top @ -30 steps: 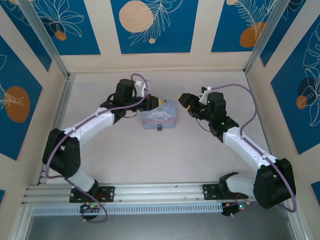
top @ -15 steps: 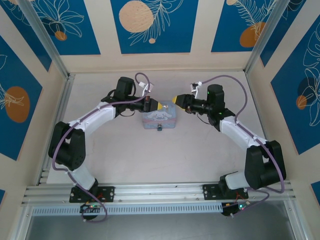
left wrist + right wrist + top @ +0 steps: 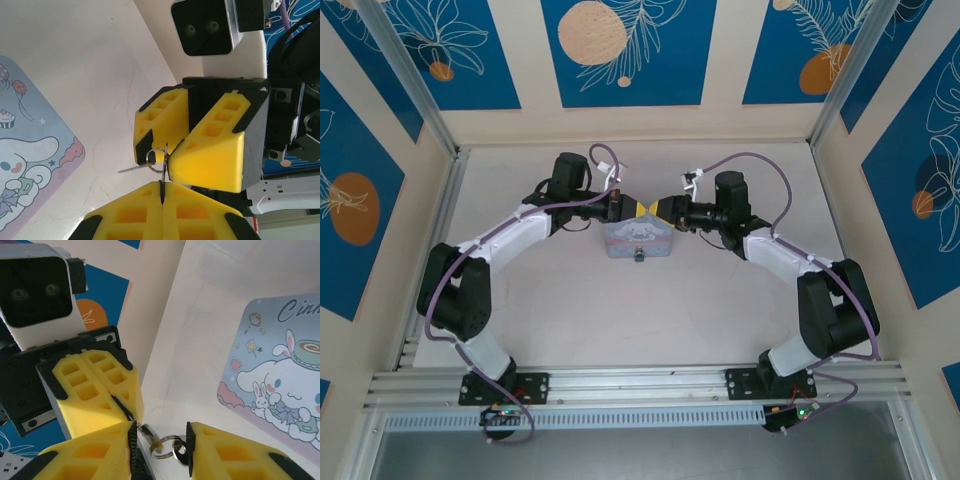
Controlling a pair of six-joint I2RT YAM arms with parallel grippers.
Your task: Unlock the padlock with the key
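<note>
I should close my right gripper on the keys next and only then open my left one, because the ring is already between my right gripper's fingers while my left one still holds the keys.
My left gripper is shut on the thin silver-grey key, held on edge between its yellow fingers above the back of the tin. A key ring with a second small key hangs from it. My right gripper meets the left one tip to tip. Its jaws stand open on either side of the ring, with the left gripper's shut fingertips just beyond. The tiny dark padlock hangs at the front edge of the pale blue tin.
The cartoon tin lies on the pale table directly below both grippers. Blue patterned walls and metal frame posts enclose the table on three sides.
My right gripper has swung left and turned to face the left gripper, ending with its open fingers around the key ring. The left gripper shifted slightly, still holding the key.
</note>
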